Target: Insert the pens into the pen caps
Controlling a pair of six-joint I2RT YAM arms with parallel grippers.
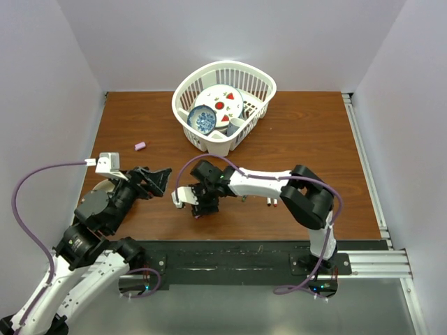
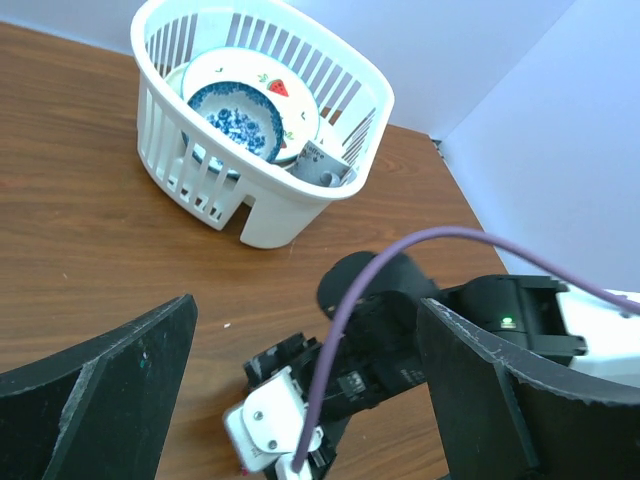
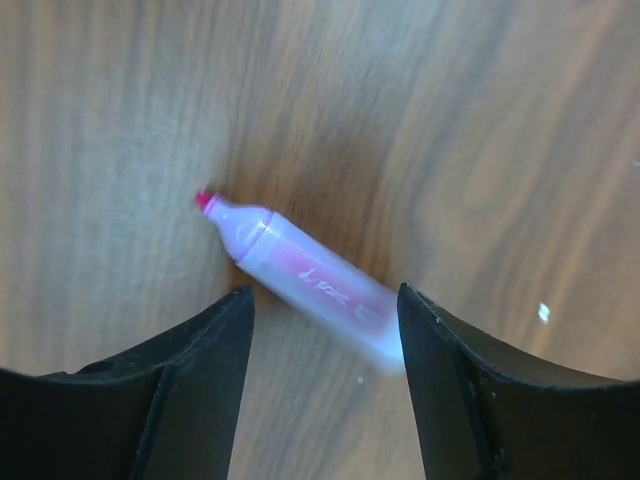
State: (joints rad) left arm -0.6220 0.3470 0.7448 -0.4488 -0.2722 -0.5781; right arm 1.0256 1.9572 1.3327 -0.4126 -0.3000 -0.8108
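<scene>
I should use my right gripper to lift the pink marker (image 3: 312, 282), which lies at a slant between that gripper's fingers, and my left gripper to straighten it, before I go to get the pen cap (image 1: 140, 146).
A stubby pink marker (image 3: 310, 280) lies slantwise on the wood in the right wrist view, its red tip pointing up-left. My right gripper (image 3: 325, 295) hovers low over it, open, one finger on each side of the barrel; the marker's rear end sits against the right finger. From above, the right gripper (image 1: 202, 208) points down at the table and hides the marker. A pale pink pen cap (image 1: 140, 146) rests alone at the far left. Slim pens (image 1: 274, 202) lie by the right arm's elbow. My left gripper (image 1: 159, 183) is wide open and empty, facing the right wrist (image 2: 270, 425).
A white basket (image 1: 209, 143) holding plates and a blue patterned bowl (image 1: 202, 118) stands at the back centre. The right arm's purple cable (image 2: 350, 310) crosses in front of the left gripper. Walls close in on both sides of the table.
</scene>
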